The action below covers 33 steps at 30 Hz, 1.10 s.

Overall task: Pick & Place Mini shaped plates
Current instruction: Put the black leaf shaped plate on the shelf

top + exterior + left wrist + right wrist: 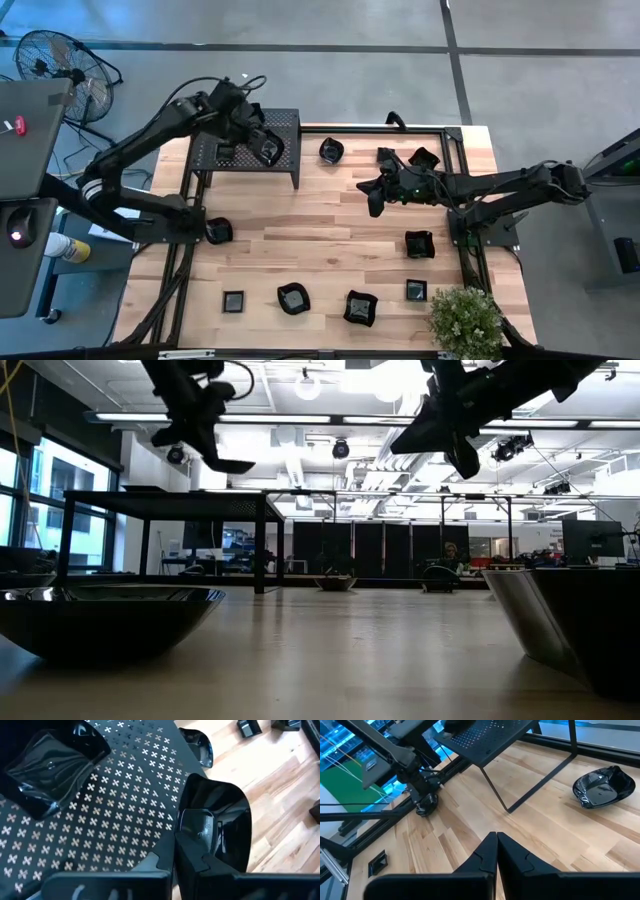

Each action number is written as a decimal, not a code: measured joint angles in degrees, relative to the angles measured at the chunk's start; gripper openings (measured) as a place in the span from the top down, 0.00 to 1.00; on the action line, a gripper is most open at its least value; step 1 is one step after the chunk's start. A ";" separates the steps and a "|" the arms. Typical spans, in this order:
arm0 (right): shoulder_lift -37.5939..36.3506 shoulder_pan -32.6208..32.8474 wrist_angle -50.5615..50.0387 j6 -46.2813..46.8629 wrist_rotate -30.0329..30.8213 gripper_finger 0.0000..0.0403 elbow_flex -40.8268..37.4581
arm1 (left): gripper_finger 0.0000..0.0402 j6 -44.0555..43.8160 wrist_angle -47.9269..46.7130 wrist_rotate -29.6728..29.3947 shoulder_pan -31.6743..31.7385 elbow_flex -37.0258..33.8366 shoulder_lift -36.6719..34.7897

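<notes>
The leaf-shaped plate point(219, 820), hollow side up, hangs clear of the square plate, so my left gripper should keep lowering it until it sits on the rack's free top point(145, 807).
The mini shaped plates are small glossy black dishes. One wavy-edged plate point(220, 805) is held by my left gripper point(264, 148) above the black perforated rack point(245, 130). A square plate point(47, 765) rests flat on the rack's top. Several more lie scattered on the wooden table, among them a plate point(331, 150) beside the rack and a row along the near edge point(293, 297). My right gripper point(372, 196) hovers shut and empty above the table's middle right, its fingers closed together in its wrist view point(496, 851). My left gripper pinches the wavy plate at its rim point(181, 820), one finger point(197, 832) lying on the dish's inner face and the other beneath it. The fingers slant down from the table's left. The plate point(228, 463) hangs lifted clear, tilted, just above the rack's top.
The rack stands on thin legs point(495, 787) at the far left of the table. A black frame point(462, 215) runs along the table's right side, and a potted plant point(465, 318) sits at the near right corner. Bare wood point(320, 230) lies in the table's middle.
</notes>
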 joint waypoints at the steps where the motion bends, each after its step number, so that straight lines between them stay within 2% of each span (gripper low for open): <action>1: 0.00 0.00 0.00 0.00 0.01 1.00 -0.01 | 1.00 0.47 -0.12 0.03 0.43 0.00 0.65; 14: 0.02 0.02 0.00 0.00 0.28 0.99 0.00 | 1.00 3.11 -0.40 1.04 5.07 0.00 4.22; 28: 0.02 0.02 0.02 -1.05 0.47 0.99 0.00 | 1.00 1.98 -0.16 2.58 4.99 0.00 7.17; 33: 0.02 0.02 0.03 -1.05 0.47 0.99 0.00 | 0.95 1.55 -0.95 2.45 4.99 0.00 7.17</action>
